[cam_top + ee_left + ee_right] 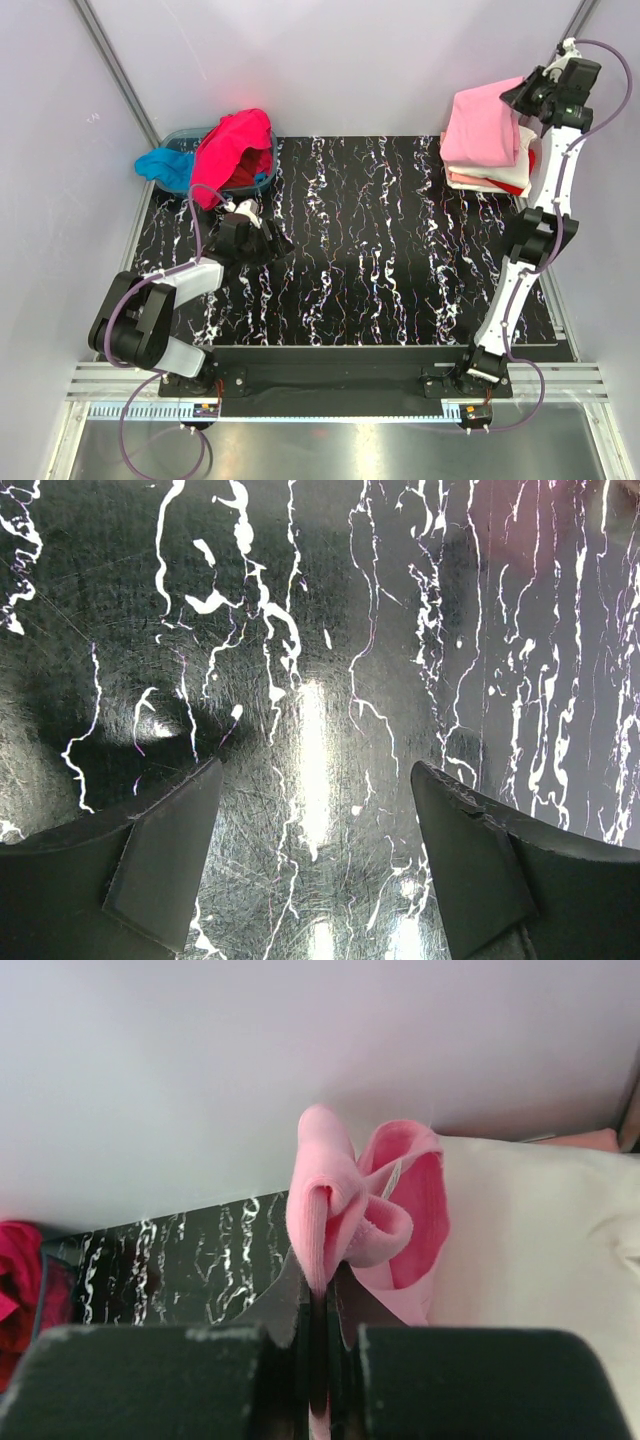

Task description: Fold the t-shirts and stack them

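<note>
The light pink shirt is hanging over the stack, so my right gripper should keep pulling the light pink shirt's bunched fold over the cream shirt until it covers the far corner of the cream shirt.
A stack of folded t-shirts stands at the back right: light pink on top, cream white, salmon and a bit of red beneath. My right gripper is shut on a bunched fold of the light pink shirt at the stack's far right edge; in the right wrist view, where the gripper pinches it, the cream shirt lies beside. A hot pink shirt and a bright blue shirt hang over the basin. My left gripper is open and empty above the bare table, with its fingertips wide apart.
The grey-blue plastic basin stands at the back left corner. The black marbled table lies between the arms. Pale walls close in the back and both sides, with the right arm's wrist close to the right wall.
</note>
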`<state>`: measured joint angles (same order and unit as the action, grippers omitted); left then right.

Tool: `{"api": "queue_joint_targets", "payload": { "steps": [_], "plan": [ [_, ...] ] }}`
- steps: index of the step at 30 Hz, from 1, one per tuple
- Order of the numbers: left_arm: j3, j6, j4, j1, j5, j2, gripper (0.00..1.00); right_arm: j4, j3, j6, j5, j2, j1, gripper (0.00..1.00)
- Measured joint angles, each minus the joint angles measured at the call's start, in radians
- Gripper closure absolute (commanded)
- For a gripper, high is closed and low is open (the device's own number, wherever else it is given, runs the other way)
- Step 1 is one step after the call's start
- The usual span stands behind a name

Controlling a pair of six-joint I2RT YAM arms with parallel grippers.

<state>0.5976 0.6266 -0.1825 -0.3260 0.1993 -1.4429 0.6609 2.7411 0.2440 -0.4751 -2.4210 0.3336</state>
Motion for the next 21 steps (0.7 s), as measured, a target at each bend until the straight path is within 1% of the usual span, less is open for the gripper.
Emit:
{"api": "queue_joint_targets", "payload": {
  "steps": [8, 13, 16, 18, 21],
  "plan": [
    [0.0, 0.0, 0.0, 0.0, 0.0, 0.0, 0.2, -0.083, 0.0, 0.02, -0.013, -0.126, 0.061, 1.0],
    [0.0, 0.003, 0.0, 0.0, 0.0, 0.0, 0.2, -0.148, 0.0, 0.021, 0.034, -0.201, 0.091, 1.0],
    [0.0, 0.003, -0.003, 0.0, 0.0, 0.0, 0.2, -0.205, 0.0, 0.012, 0.073, -0.235, 0.1, 0.96],
    [-0.001, 0.003, -0.006, 0.0, 0.0, 0.0, 0.2, -0.24, 0.0, -0.001, 0.104, -0.258, 0.103, 0.91],
    [-0.003, 0.003, -0.009, 0.0, 0.0, 0.0, 0.2, -0.298, -0.013, -0.041, 0.153, -0.287, 0.106, 0.91]
  ]
}}
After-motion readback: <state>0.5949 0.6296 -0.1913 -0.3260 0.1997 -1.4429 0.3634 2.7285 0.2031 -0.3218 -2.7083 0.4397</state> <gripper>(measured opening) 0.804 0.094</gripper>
